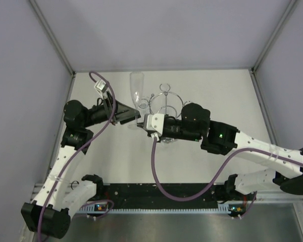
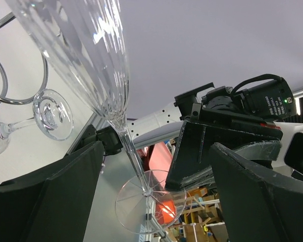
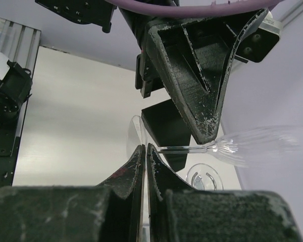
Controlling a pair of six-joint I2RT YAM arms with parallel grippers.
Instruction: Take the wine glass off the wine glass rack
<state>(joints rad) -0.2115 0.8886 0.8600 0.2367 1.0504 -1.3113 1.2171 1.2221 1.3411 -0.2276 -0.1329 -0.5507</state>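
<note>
The robot's right gripper has hold of only the wine glass's foot (image 2: pixel 136 206), so next the left gripper grips the stem (image 2: pixel 134 157) and turns the bowl for the right gripper to take.
The wine glass (image 1: pixel 136 85), a clear ribbed flute, is held in the air beside the chrome wire wine glass rack (image 1: pixel 164 98). My right gripper (image 1: pixel 140 122) is shut on the edge of its round foot (image 2: pixel 141 206); in the right wrist view (image 3: pixel 145 148) the thin disc sits pinched between my fingers. My left gripper (image 1: pixel 131 113) is open, with its fingers (image 3: pixel 192 75) on either side of the stem (image 3: pixel 182 148) and not touching it. In the left wrist view (image 2: pixel 154 166) the glass's bowl (image 2: pixel 91 60) fills the upper left.
A second wine glass (image 2: pixel 50 113) sits by the rack's wire hoop (image 2: pixel 44 75); its foot shows in the right wrist view (image 3: pixel 204 176). Both arms crowd the table's middle, and purple cables (image 1: pixel 156 171) trail to the near edge. Grey walls enclose the table.
</note>
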